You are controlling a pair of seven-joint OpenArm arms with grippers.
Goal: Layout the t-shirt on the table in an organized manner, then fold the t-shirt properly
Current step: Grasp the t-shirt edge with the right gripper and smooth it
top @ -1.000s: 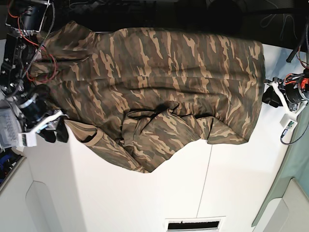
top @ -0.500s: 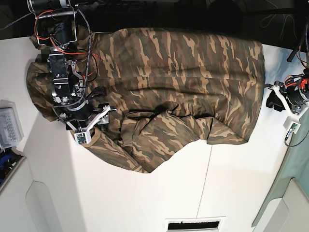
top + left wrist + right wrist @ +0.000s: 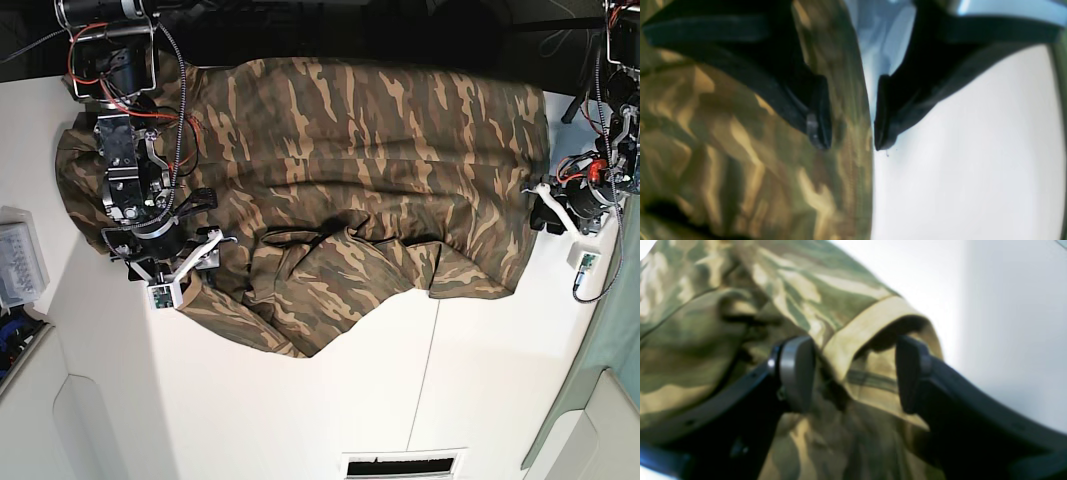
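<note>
The t-shirt's lower half is lying in folds (image 3: 350,252) near the middle. Next, my left gripper clamps the edge of the t-shirt it straddles (image 3: 858,134) and pulls the opposite way from my right gripper.
The camouflage t-shirt (image 3: 380,150) lies spread over the white table (image 3: 300,420), its lower half bunched into folds near the middle. My right gripper (image 3: 212,220) is over the shirt's left end. In the right wrist view this gripper (image 3: 853,373) is open, its fingers (image 3: 796,373) straddling a raised tan-brown band of the t-shirt (image 3: 706,323) without clamping it. My left gripper (image 3: 540,205) is at the shirt's right edge. Seen from the left wrist, the gripper (image 3: 850,146) is open, one finger over the t-shirt (image 3: 740,166) hem and the other over bare table (image 3: 973,166).
A small clear plastic box (image 3: 20,265) sits at the table's left edge. A thin dark seam (image 3: 435,370) crosses the tabletop below the shirt, and a slotted vent (image 3: 405,465) lies at the bottom edge. The right arm's body and cables (image 3: 125,150) hang over the shirt's left part.
My right arm swung from the table's left edge onto the shirt's left end, and its jaws widened. My left gripper moved down and in toward the shirt's right edge.
</note>
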